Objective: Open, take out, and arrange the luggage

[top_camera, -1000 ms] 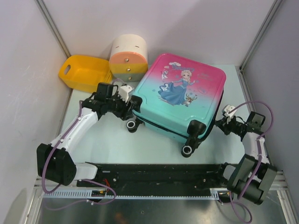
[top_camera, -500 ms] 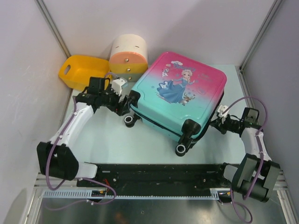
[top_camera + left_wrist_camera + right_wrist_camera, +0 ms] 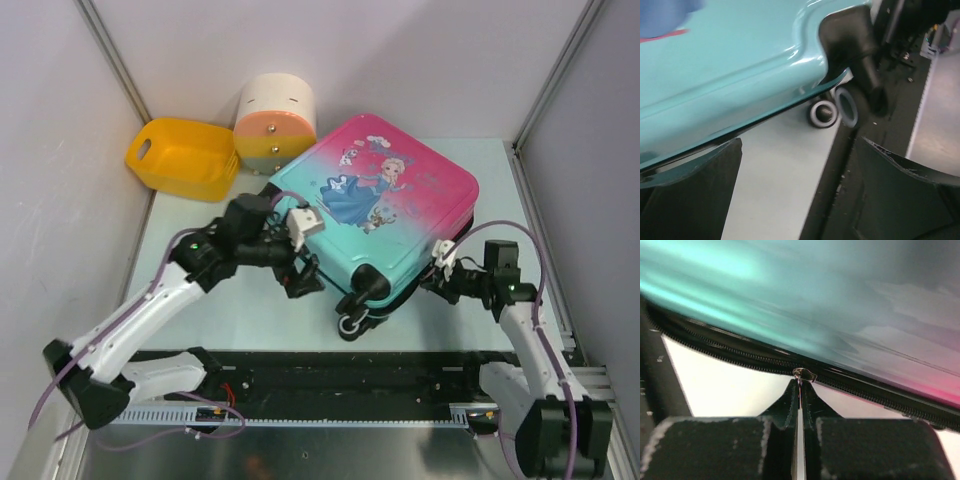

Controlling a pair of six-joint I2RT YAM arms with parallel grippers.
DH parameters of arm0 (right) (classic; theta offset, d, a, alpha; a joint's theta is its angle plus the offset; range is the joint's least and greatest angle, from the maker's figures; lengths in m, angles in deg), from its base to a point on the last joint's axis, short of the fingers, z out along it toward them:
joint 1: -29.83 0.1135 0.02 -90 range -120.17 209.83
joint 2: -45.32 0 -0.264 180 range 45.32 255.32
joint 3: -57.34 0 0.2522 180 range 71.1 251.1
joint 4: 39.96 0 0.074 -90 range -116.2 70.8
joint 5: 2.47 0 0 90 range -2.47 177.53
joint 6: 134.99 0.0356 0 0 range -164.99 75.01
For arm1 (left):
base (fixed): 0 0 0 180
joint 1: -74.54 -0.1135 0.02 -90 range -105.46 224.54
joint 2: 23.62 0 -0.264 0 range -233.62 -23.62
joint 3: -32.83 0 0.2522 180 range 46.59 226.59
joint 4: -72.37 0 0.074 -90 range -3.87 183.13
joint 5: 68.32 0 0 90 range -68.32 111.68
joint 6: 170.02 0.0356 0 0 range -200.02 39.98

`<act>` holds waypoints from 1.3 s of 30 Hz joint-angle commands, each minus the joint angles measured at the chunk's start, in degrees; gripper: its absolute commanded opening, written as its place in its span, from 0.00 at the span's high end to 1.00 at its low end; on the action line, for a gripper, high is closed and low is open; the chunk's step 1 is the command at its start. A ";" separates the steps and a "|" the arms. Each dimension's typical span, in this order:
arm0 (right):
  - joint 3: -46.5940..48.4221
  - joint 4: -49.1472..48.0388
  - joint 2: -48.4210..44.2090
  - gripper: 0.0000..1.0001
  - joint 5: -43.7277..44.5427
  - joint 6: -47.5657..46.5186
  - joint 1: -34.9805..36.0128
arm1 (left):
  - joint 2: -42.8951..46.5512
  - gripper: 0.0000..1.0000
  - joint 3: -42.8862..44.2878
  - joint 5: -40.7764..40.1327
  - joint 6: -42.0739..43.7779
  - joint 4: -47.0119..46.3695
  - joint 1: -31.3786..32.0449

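Observation:
The zipper pull is halfway along and the luggage's wheel corner (image 3: 354,318) is free, so my left gripper should grip that corner while my right gripper pulls toward the luggage's pink end (image 3: 468,207).
The luggage (image 3: 400,215), a teal-to-pink hard-shell suitcase with a princess print, lies flat on the table, its black wheels (image 3: 352,322) toward the near edge. My left gripper (image 3: 305,275) stands open at its near-left corner, with nothing between its fingers. In the left wrist view the teal shell (image 3: 730,65) fills the top, a wheel (image 3: 822,113) shows beyond it, and the gripper (image 3: 797,167) hangs over bare table. My right gripper (image 3: 438,273) is at the suitcase's right side. There it (image 3: 800,386) is shut on the metal zipper pull (image 3: 805,373) of the black zip (image 3: 720,356).
A yellow plastic basket (image 3: 180,155) and a cream-orange-yellow round drawer box (image 3: 275,122) stand at the back left, the box close to the suitcase's far corner. A black rail (image 3: 340,370) runs along the near edge. Grey walls close both sides.
The suitcase has swung. My left gripper has opened wide and moved to the near-left corner. The right gripper, still shut, has moved left along the zip.

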 commanded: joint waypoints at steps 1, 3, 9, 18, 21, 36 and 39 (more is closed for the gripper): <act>-2.08 -4.84 -8.62 1.00 -2.50 15.83 10.62 | -3.54 0.00 -0.12 -3.58 -8.40 0.25 8.97; -4.18 -7.03 -12.83 1.00 0.66 21.35 14.23 | -3.89 0.00 -0.30 -6.14 -9.46 0.16 11.89; -4.99 -13.46 -13.91 1.00 13.33 26.22 22.51 | -3.28 0.00 -3.11 -6.59 -7.02 0.25 19.28; -4.99 -16.44 -11.27 1.00 19.39 29.21 26.99 | -8.37 0.09 -3.82 -16.94 -8.68 -1.07 20.34; -4.90 -17.32 -11.27 1.00 22.72 29.47 27.35 | -12.24 0.18 -1.88 -15.82 -9.46 -1.25 20.34; -3.05 -9.86 -16.98 1.00 24.51 21.84 10.93 | -3.47 1.00 -13.21 -13.81 1.58 0.50 12.09; -2.96 -8.27 -17.16 1.00 21.00 16.74 4.51 | -0.83 1.00 -13.92 -10.47 6.59 1.73 6.91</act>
